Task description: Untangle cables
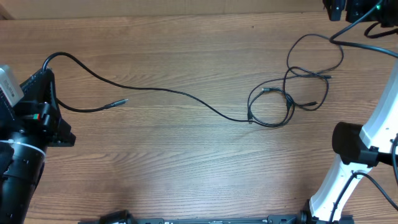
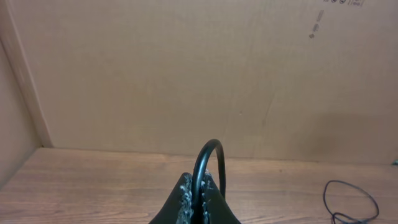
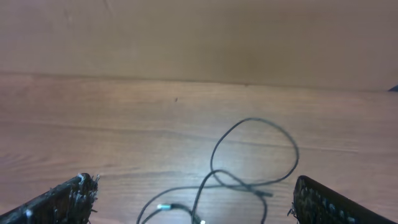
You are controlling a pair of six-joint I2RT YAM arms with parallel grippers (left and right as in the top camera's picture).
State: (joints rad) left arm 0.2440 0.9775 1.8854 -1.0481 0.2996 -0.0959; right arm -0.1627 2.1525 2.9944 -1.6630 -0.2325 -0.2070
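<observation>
My right gripper should now move down toward the crossing (image 1: 285, 78), because the tangle (image 1: 284, 86) still lies on the table, out of reach of its open fingers. It should go on until its fingers can close on a strand of cable there.
A long thin black cable (image 1: 174, 92) runs from my left gripper (image 1: 47, 73) across the table to a tangle of black cables (image 1: 289, 93) at the right. A second strand from the left ends in a free plug (image 1: 121, 101). In the left wrist view my left gripper (image 2: 200, 190) is shut on the cable (image 2: 208, 148), which arches up out of the jaws. The tangle (image 2: 351, 202) shows far right. In the right wrist view my right gripper (image 3: 193, 183) is open and empty, with the tangle's loops (image 3: 252, 119) and a silver-tipped plug (image 3: 163, 207) on the table well beyond the fingers.
A cardboard wall (image 2: 186, 74) stands along the back of the wooden table (image 1: 186, 162). The right arm's white link and black joint (image 1: 349, 142) are at the lower right. The robot's own thicker black wires (image 1: 367, 45) hang at the top right.
</observation>
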